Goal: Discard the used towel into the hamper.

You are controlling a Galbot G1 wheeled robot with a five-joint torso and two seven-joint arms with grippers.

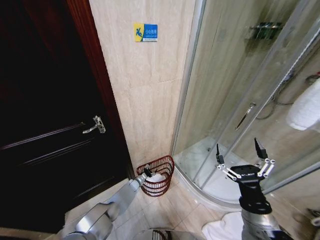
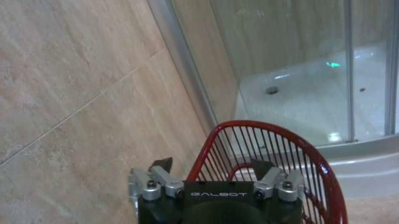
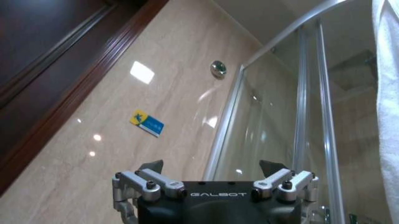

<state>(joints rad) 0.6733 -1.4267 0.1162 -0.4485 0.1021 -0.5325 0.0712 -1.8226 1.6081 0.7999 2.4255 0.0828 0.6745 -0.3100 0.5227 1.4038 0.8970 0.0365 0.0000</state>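
Note:
My gripper should expect the hanging white towel's lower end to slip off and trail in a long, limp drape when pulled, because that end hangs free by the shower glass.
The hamper is a small red wire basket on the floor against the beige wall, beside the shower. A white towel lies inside it. My left arm reaches down to the hamper, and my left gripper sits at its near rim. In the left wrist view that gripper is open with nothing held, just above the hamper's red rim. My right gripper is raised in front of the shower glass, open and empty, and the right wrist view also shows it open.
A dark wooden door with a metal handle stands to the left. The curved glass shower enclosure fills the right side. A white towel hangs at far right, and white cloth lies on the floor tiles.

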